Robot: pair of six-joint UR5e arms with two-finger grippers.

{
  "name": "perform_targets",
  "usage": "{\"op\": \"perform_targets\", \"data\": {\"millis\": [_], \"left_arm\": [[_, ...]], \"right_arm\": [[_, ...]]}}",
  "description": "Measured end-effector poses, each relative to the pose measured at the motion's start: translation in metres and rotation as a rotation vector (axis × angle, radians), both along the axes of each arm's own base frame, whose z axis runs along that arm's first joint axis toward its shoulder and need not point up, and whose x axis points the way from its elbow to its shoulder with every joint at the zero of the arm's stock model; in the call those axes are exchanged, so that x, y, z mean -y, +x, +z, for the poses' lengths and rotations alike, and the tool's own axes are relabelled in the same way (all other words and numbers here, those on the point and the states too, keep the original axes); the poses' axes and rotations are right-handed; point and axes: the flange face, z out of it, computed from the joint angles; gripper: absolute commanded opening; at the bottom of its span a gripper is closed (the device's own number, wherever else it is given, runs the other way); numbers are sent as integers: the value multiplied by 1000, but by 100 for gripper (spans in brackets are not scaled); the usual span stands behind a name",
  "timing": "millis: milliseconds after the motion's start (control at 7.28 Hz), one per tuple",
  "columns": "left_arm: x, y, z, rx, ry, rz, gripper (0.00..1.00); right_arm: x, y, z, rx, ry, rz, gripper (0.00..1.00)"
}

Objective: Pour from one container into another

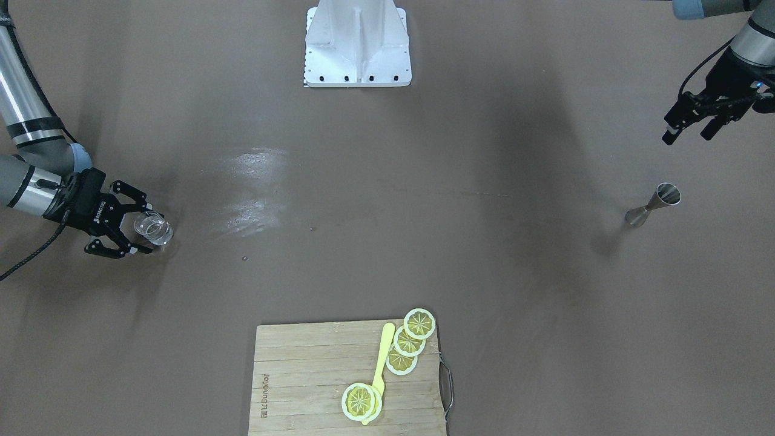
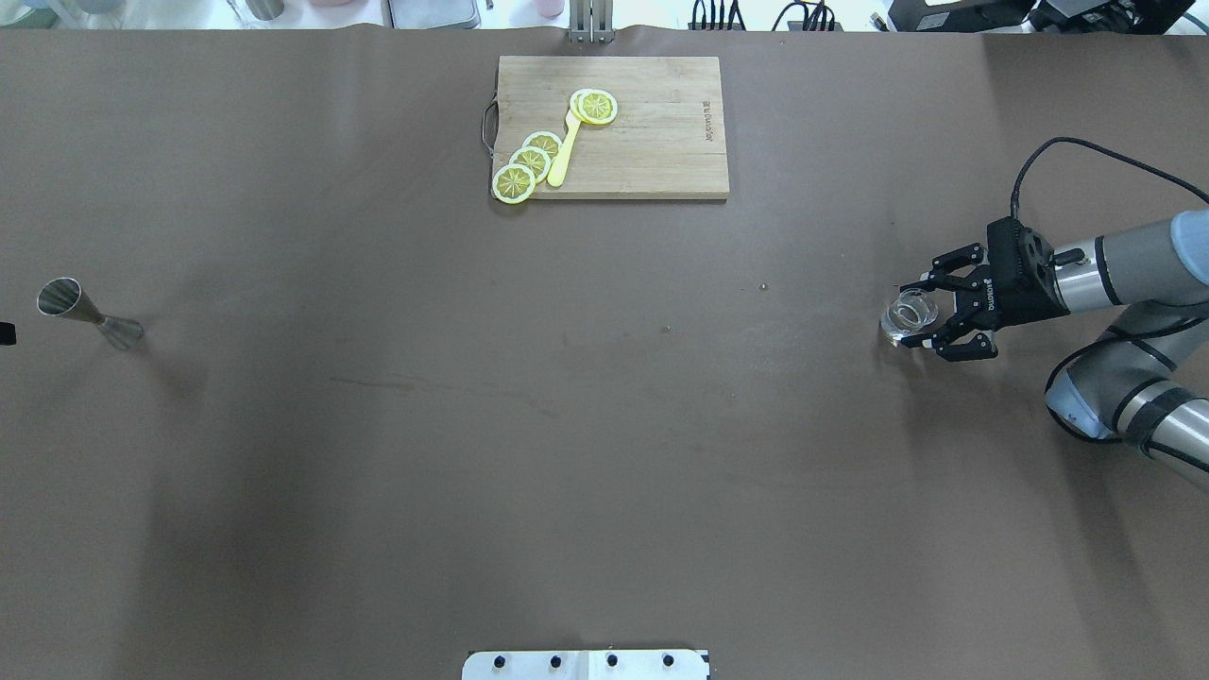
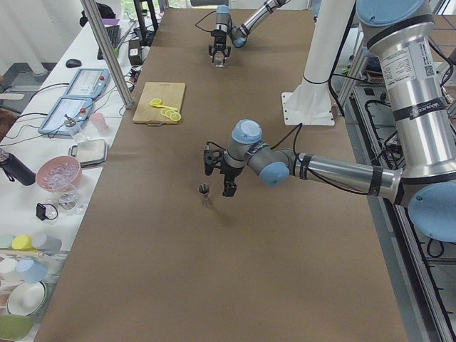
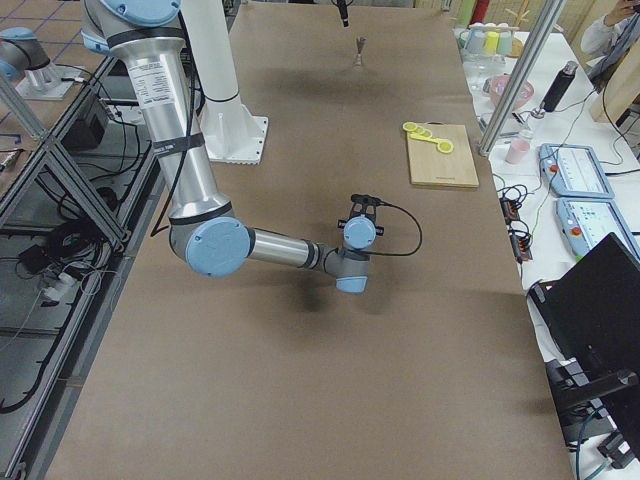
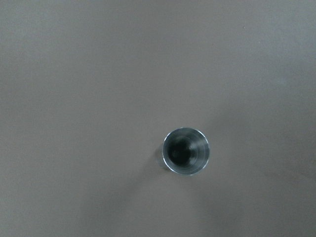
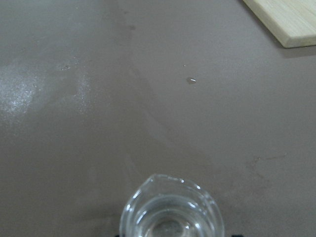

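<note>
The steel jigger's opening (image 5: 186,151) has my left gripper pointing down toward it. So I should tip that gripper level and come in low around the jigger's body (image 1: 651,206) before I pour.
The small clear glass cup (image 1: 154,229) stands upright on the brown table at my right side, with clear liquid showing in it in the right wrist view (image 6: 172,213). My right gripper (image 1: 145,230) lies low and level, open, one finger on each side of the cup (image 2: 909,316); I cannot tell whether the pads touch the glass. The steel jigger (image 1: 654,206) stands upright at the far opposite end (image 2: 90,316). My left gripper (image 1: 690,128) hangs open above and beside it, holding nothing. The left wrist view looks straight down into the jigger's mouth (image 5: 186,151).
A bamboo cutting board (image 2: 652,142) with lemon slices (image 2: 529,162) and a yellow utensil (image 2: 565,151) lies at the table's far middle edge. The white robot base (image 1: 357,45) stands at the near middle edge. A bench with a bowl and cups (image 3: 57,171) runs along the table's far side.
</note>
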Motion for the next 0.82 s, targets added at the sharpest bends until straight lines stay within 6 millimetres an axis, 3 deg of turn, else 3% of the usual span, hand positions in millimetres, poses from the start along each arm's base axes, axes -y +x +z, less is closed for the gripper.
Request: {"op": "perform_targets", "data": {"millis": [412, 687, 825], "left_arm": [[-16, 24, 7, 78, 198, -74, 97], [-27, 60, 6, 134, 368, -163, 97], [-31, 71, 4, 127, 396, -215, 97]], "right_arm": [[0, 0, 0, 0, 0, 1, 75], [0, -1, -1, 1, 1, 1, 74], [0, -1, -1, 1, 1, 2, 69]]}}
